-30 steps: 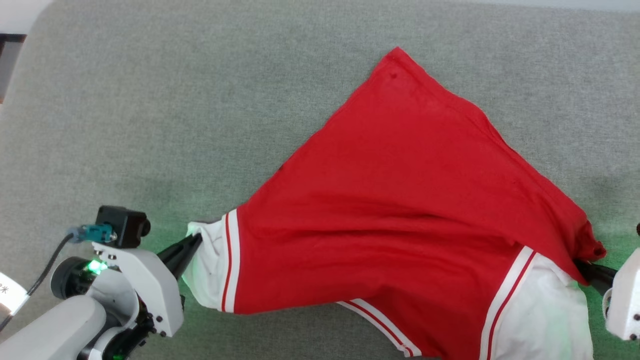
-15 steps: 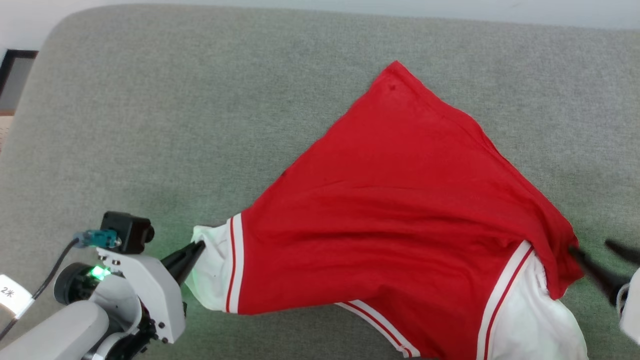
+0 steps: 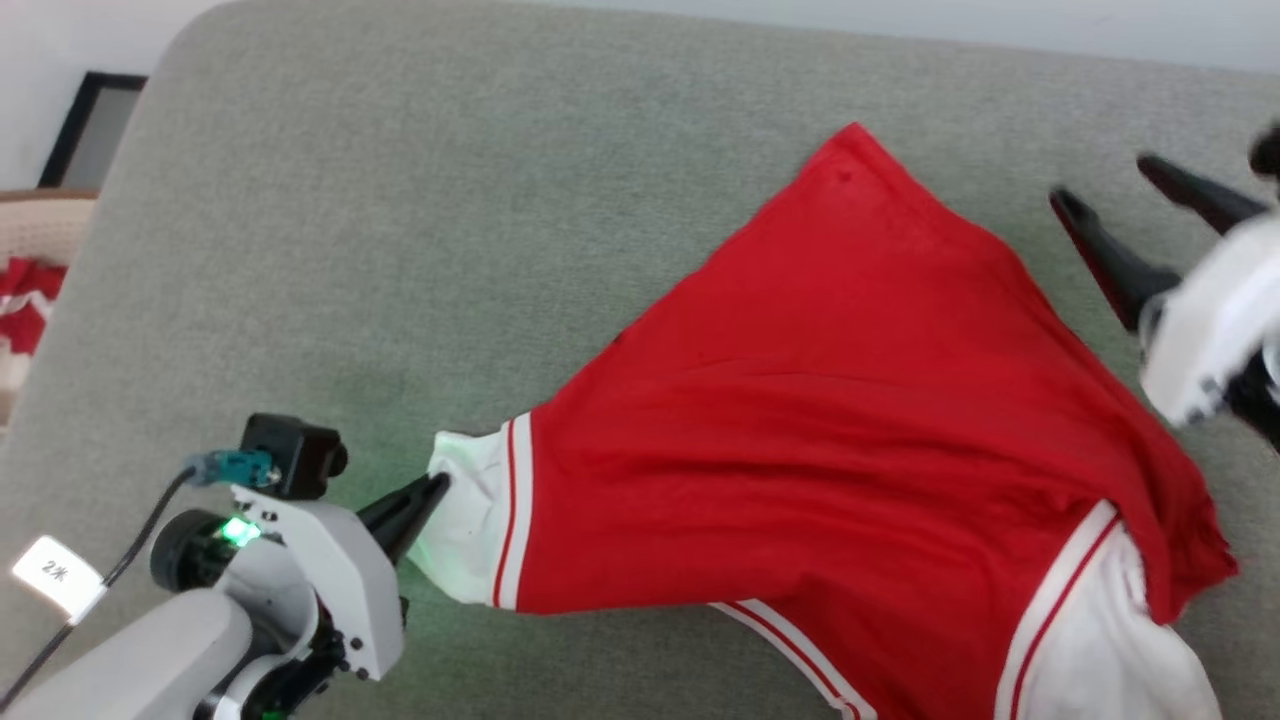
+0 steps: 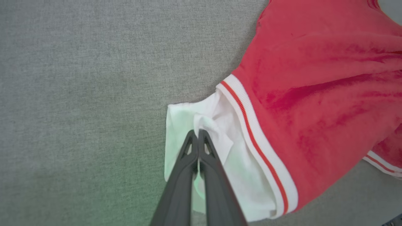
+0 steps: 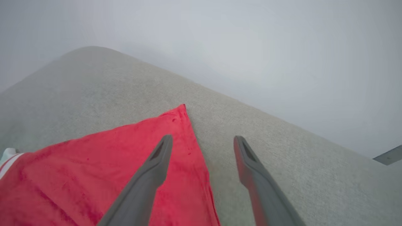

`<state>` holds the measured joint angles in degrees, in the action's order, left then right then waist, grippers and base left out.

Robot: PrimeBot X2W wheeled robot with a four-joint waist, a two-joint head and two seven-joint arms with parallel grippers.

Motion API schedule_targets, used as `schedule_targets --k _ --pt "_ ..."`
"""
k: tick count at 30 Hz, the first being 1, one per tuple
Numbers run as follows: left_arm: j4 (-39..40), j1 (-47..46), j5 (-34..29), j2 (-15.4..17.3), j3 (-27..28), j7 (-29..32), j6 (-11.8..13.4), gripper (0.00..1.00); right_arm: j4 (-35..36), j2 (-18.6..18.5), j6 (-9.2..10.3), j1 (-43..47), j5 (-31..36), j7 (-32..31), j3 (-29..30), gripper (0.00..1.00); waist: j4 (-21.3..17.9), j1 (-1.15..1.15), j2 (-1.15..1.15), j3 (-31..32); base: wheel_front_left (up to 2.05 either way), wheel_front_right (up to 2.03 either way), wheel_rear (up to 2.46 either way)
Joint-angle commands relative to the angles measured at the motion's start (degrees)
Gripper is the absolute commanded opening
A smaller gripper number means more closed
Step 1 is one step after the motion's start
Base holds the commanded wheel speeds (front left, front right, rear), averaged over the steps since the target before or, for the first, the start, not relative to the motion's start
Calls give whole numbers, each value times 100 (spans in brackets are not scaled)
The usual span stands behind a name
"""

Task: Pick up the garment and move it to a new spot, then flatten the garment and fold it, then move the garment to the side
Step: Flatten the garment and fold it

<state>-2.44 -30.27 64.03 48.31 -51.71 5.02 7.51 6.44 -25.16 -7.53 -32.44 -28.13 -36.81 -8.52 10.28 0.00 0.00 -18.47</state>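
Observation:
Loose creases (image 3: 768,450) go across the plain red garment. The garment (image 3: 858,312) will unfold and show its hidden side when I lift it and spread it.
The garment (image 3: 830,400), a bright red shirt with white sleeve ends, lies spread on a grey padded surface (image 3: 400,250), one red corner pointing to the far side. My left gripper (image 3: 435,485) is shut on the white end of the left sleeve (image 4: 204,125), a pinch of white cloth between its tips (image 4: 198,133). My right gripper (image 3: 1100,185) hovers open above the shirt's far right edge, nothing between its fingers (image 5: 202,141). The right sleeve (image 3: 1110,640) lies loose at the lower right.
The grey surface's rounded far-left corner (image 3: 200,30) drops off to a pale floor. A dark-framed panel (image 3: 95,125) and some red-and-white cloth (image 3: 25,300) sit beyond the left edge. Bare grey padding stretches left of and beyond the shirt.
The right gripper opened, let go of the shirt's right hem corner and rose toward the far right. The cloth there dropped to the surface. The camera shifted too. The left gripper keeps its hold.

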Motion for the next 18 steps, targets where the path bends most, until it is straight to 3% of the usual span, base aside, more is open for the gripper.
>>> schedule_targets --k 1,9,18 --pt "-12 -65 -34 -46 -13 5 -48 0 -249 -17 9 -227 0 94 -126 100 134 0 0 -96 0 0 0" --pt "-212 -411 -183 -394 -99 16 -258 0 -2549 -110 9 -2058 -173 556 -1546 100 581 0 0 -435 0 0 0" --pt "-553 -810 -339 -862 -202 -72 -553 0 -4421 -125 9 -3498 -612 399 -2666 100 1033 0 0 -958 0 0 0"
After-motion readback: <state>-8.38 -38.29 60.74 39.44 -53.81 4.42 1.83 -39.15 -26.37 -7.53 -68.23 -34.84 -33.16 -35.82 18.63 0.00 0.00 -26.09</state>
